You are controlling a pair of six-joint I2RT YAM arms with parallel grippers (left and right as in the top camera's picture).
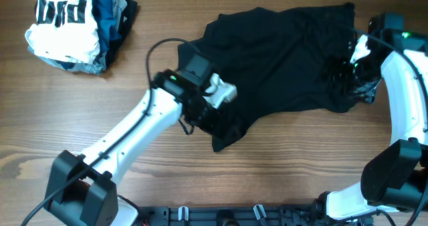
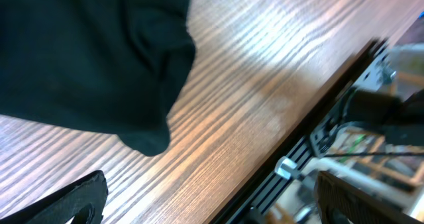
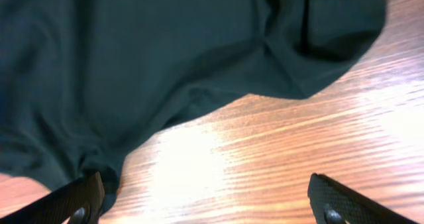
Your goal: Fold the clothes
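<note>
My left gripper will make the garment's cloth (image 2: 129, 95) bunch up into a soft, drooping fold when it lifts the cloth, because the dark teal garment's near edge (image 2: 148, 140) is lying limp and rumpled.
The clothes (image 1: 281, 59), a plain dark teal garment, lie crumpled across the middle and right of the wooden table. My left gripper (image 1: 212, 116) hovers by the garment's near-left corner. In the left wrist view the left gripper (image 2: 212, 207) is open over bare wood, with the dark teal cloth (image 2: 86, 52) just beyond the fingers. My right gripper (image 1: 341, 75) is over the garment's right side. Seen from the right wrist, the right gripper (image 3: 209, 204) is open too, nothing between its fingers, and its left finger (image 3: 73, 201) is at the edge of the cloth (image 3: 146, 52).
A pile of folded pieces (image 1: 67, 25), topped by a white black-striped one, sits at the far left corner. The table's front edge with its black rail (image 2: 298, 164) runs close to the left gripper. Bare wood (image 1: 301, 159) lies in front of the garment.
</note>
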